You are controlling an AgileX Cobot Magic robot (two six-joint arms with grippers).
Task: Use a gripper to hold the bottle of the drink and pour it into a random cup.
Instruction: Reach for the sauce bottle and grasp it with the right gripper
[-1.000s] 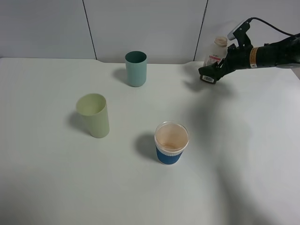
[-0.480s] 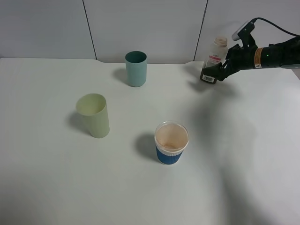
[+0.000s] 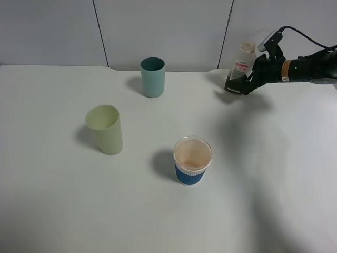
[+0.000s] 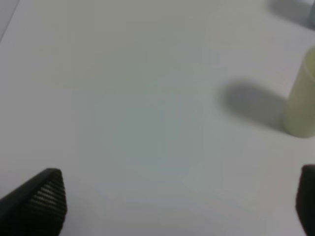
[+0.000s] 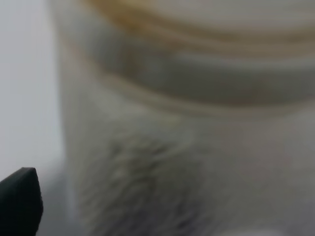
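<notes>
The bottle's upper part (image 3: 246, 55) looks pale and empty, so the drink will only come out when I tilt the bottle a long way.
The bottle of the drink (image 3: 244, 58) stands upright at the table's far right, near the wall. My right gripper (image 3: 237, 83) is at the bottle's lower part, in front of its base. In the right wrist view the blurred bottle (image 5: 172, 123) fills the frame, and one black fingertip (image 5: 19, 201) shows beside it with a gap between them, so the jaws stand open around it. The pale yellow-green cup (image 3: 105, 129) stands at the left middle and also shows in the left wrist view (image 4: 301, 103). My left gripper (image 4: 177, 206) is open and empty over bare table.
A teal-green tumbler (image 3: 152, 77) stands at the back centre. A white cup with a blue sleeve (image 3: 192, 161) stands in the middle front. The white table (image 3: 274, 174) ends at the grey wall panels behind the bottle.
My right gripper has moved slightly down, and the bottle sits between its jaws. The cups and the left arm have not moved.
</notes>
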